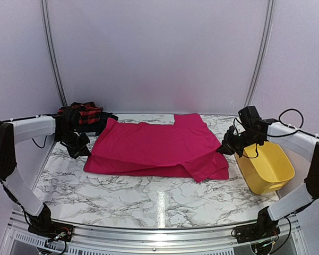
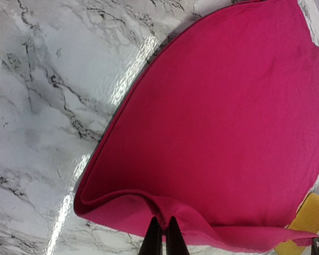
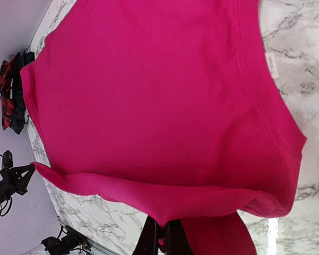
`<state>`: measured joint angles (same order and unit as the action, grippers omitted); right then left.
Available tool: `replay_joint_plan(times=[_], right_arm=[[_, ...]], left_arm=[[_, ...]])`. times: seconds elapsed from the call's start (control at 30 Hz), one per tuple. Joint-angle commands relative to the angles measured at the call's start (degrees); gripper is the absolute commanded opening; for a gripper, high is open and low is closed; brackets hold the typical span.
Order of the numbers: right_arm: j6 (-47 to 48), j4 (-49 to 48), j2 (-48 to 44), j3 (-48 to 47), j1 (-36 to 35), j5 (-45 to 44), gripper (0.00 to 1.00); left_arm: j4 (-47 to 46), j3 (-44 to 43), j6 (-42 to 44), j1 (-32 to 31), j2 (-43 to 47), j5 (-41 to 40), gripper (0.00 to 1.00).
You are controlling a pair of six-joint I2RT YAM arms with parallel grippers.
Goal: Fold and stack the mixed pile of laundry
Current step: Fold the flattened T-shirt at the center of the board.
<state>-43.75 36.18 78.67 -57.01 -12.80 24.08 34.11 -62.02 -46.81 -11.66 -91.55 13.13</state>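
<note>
The doubled near edge [image 1: 148, 164] goes across the pink garment between both grips, with a loose flap hanging near the right one. My right gripper goes on laying it onto the garment's body [image 1: 199, 142] and lets go there.
A plain magenta-pink garment [image 1: 159, 144] lies spread flat across the middle of the marble table, its near edge doubled over. My left gripper [image 1: 86, 149] is at its left edge and is shut on a raised pinch of the pink fabric [image 2: 163, 226]. At the garment's right edge, my right gripper [image 1: 222, 150] is likewise shut on a fold of pink cloth [image 3: 163, 234]. The fold sags between the two grips. A red-and-black checked garment [image 1: 86, 113] sits bunched at the back left with dark cloth [image 1: 103, 122] beside it. It also shows in the right wrist view [image 3: 8, 101].
A yellow plastic tub [image 1: 265, 167] stands at the right edge of the table, just under and in front of the right forearm, and its corner shows in the left wrist view [image 2: 309, 217]. Flat white walls close the back and sides. Bare marble table [image 1: 148, 196] stretches in front of the pink garment.
</note>
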Motion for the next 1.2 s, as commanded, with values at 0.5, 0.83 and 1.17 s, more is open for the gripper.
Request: replay_joint_plan(times=[0.5, 0.83, 1.17], right_arm=[[11.58, -3.33, 20.33, -14.52, 4.28, 5.58, 0.00], [13.96, -2.37, 25.82, -18.81, 4.29, 5.13, 0.00], [19.90, 5.00, 17.67, -15.80, 4.56, 1.43, 0.40]], left_arm=[[-7.30, -6.41, 2.49, 0.87, -10.32, -6.54, 0.00], [-7.30, -7.18, 2.74, 1.14, -13.25, -6.64, 0.00], [-6.28, -2.88, 8.61, 2.86, -5.23, -6.48, 0.65]])
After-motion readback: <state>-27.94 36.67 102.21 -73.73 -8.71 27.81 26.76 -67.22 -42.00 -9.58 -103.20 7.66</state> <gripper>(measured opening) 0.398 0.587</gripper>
